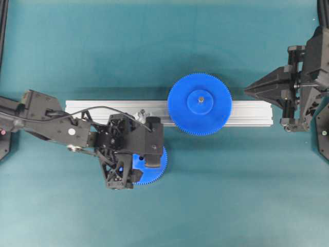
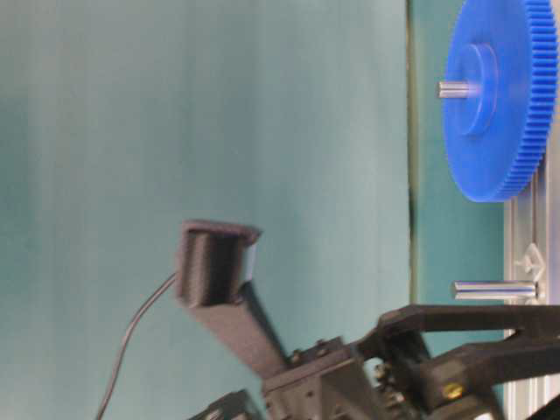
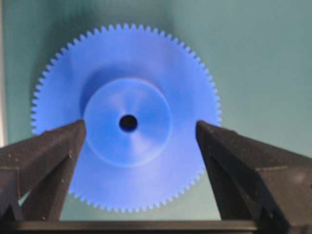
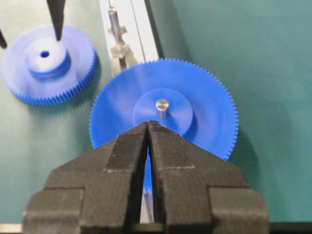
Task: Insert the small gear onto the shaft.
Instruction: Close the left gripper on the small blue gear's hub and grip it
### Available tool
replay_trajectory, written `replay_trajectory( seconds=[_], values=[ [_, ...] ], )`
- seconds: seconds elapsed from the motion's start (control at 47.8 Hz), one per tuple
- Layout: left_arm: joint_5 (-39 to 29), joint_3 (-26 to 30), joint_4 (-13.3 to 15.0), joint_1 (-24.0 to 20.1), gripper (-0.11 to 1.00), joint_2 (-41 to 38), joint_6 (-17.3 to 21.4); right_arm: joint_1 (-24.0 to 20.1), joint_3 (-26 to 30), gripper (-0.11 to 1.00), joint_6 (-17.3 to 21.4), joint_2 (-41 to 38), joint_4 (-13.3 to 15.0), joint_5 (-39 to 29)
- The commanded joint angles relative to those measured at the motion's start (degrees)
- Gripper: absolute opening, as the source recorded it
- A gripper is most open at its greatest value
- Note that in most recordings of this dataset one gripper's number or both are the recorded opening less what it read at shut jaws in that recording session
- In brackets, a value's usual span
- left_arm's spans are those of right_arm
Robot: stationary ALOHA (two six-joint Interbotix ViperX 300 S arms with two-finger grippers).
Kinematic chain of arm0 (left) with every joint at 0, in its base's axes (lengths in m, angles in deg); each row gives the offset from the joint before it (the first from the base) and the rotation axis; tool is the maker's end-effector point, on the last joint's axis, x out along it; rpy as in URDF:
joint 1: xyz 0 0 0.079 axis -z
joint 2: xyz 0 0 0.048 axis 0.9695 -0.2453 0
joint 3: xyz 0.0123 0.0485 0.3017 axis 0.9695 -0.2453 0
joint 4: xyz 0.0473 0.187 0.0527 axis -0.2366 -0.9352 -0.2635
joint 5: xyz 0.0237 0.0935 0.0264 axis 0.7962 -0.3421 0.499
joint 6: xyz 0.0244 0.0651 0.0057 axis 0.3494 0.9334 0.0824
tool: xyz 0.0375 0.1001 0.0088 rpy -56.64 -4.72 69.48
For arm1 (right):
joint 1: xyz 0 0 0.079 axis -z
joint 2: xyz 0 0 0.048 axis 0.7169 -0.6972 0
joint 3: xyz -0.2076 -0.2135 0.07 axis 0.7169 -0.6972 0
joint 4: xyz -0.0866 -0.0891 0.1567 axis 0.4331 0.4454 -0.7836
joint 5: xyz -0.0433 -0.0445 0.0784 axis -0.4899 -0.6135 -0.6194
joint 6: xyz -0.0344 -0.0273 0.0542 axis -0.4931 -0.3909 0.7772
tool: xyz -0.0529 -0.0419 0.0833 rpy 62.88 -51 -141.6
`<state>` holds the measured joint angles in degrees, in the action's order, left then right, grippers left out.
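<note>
The shaft is close to the larger gear's toothed rim (image 1: 169, 106). The small gear's teeth (image 1: 161, 169) will touch that rim when I move the small gear down.
The small gear (image 3: 128, 146) lies flat on the green table, hub up, centre hole showing. My left gripper (image 3: 140, 127) is open above it, one finger on each side of the hub, not closed on it. In the overhead view the left arm covers most of the small gear (image 1: 155, 172). The shaft (image 4: 114, 22) stands upright on its silvery bracket on the rail, free; it also shows in the table-level view (image 2: 494, 290). My right gripper (image 4: 148, 124) is shut and empty, hovering before the larger gear (image 4: 204, 112); overhead the right gripper (image 1: 248, 90) is at the rail's right end.
The aluminium rail (image 1: 97, 109) runs across the table's middle. The larger blue gear (image 1: 199, 104) sits on its own pin on the rail, right of the shaft. The left arm's black frame (image 1: 118, 149) hangs over the rail's front edge near the shaft.
</note>
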<state>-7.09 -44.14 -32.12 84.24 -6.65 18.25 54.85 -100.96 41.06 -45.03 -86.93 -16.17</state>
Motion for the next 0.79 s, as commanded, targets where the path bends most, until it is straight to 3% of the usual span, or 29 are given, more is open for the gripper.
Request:
replay_trajectory(
  seconds=[0.0, 0.774],
  values=[
    [0.1, 1.8, -0.1, 0.3, 0.92, 0.3, 0.0, 0.2, 0.2, 0.11, 0.4, 0.0, 0.1, 0.6],
    [-3.4, 4.0, -0.1, 0.3, 0.92, -3.3, -0.4, -0.2, -1.3, 0.11, 0.5, 0.4, -0.4, 4.4]
  ],
)
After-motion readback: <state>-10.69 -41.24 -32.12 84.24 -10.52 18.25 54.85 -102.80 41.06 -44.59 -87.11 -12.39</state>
